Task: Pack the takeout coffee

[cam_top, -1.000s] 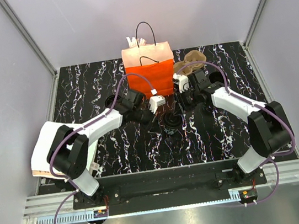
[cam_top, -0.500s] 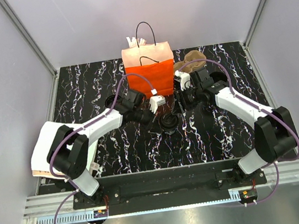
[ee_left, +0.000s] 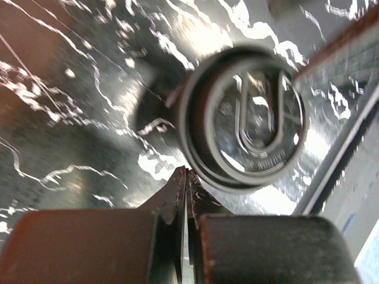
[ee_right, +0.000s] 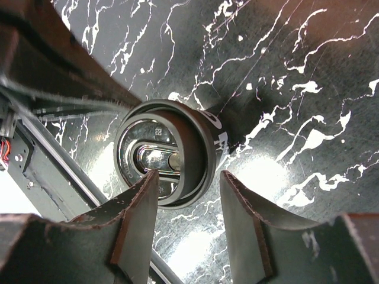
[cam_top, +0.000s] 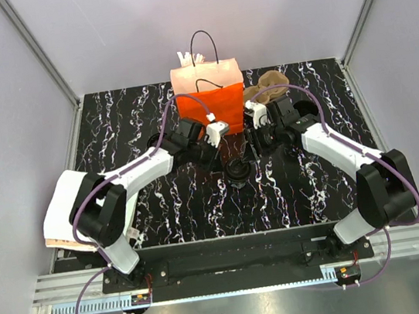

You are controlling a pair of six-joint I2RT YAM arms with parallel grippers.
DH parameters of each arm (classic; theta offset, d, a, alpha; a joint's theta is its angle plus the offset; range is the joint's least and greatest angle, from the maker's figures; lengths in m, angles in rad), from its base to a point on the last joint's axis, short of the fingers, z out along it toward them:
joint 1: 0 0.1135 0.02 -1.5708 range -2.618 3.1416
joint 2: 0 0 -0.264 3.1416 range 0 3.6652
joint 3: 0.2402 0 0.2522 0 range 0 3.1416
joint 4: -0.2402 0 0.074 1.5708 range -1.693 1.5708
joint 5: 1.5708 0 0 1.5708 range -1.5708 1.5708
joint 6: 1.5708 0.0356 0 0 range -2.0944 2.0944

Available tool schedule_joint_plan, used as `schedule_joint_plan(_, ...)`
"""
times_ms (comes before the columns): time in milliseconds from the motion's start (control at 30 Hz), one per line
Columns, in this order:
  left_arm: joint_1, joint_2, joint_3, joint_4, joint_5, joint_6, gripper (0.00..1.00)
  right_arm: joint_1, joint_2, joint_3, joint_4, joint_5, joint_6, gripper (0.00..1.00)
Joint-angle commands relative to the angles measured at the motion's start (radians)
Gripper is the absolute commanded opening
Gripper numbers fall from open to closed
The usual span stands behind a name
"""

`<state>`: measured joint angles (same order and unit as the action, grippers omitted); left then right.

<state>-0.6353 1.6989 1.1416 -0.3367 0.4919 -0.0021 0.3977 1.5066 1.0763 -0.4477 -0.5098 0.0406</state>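
The left gripper's fingers are closed next to the lid's rim (ee_left: 204, 174), so the left gripper should move back, open and come at that edge from a lower angle.
The takeout coffee (cam_top: 237, 172), a small black cup with a black lid, stands on the marble table in front of the orange paper bag (cam_top: 209, 94). It shows in the left wrist view (ee_left: 243, 124) and the right wrist view (ee_right: 169, 154). My left gripper (cam_top: 219, 154) is shut and empty, its tips (ee_left: 187, 173) just beside the lid's rim. My right gripper (cam_top: 254, 147) is open and empty. In the right wrist view its fingers (ee_right: 188, 178) hang above the cup's near rim, not touching it.
The bag stands upright and open at the back centre, with white napkins (cam_top: 190, 56) sticking out. Brown paper pieces (cam_top: 270, 86) lie to its right. A squat black ringed piece (cam_top: 154, 143) sits to the left. Grey walls enclose the table.
My left gripper has moved a little back towards the bag. My right arm shifted slightly back earlier and has since held still. The cup has moved slightly left.
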Motion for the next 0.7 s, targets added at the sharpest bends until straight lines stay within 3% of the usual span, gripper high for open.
schedule_joint_plan(0, 0.005, 0.03, 0.081, 0.067, -0.041, -0.044, 0.0, 0.001, -0.031, -0.01, 0.009, -0.016, -0.019, 0.51)
schedule_joint_plan(300, 0.003, 0.091, 0.165, 0.057, -0.062, -0.076, 0.03, 0.0, -0.04, -0.009, 0.001, 0.005, -0.033, 0.5)
schedule_joint_plan(467, 0.019, 0.044, 0.146, 0.024, -0.082, -0.03, 0.03, -0.002, -0.054, -0.006, -0.009, 0.014, -0.035, 0.5)
schedule_joint_plan(533, 0.048, 0.006, 0.11, 0.001, -0.062, -0.009, 0.02, 0.0, -0.065, -0.006, -0.013, 0.017, -0.035, 0.5)
schedule_joint_plan(667, 0.109, -0.034, 0.08, -0.056, 0.113, -0.004, 0.0, -0.002, -0.069, -0.007, -0.009, -0.001, -0.036, 0.5)
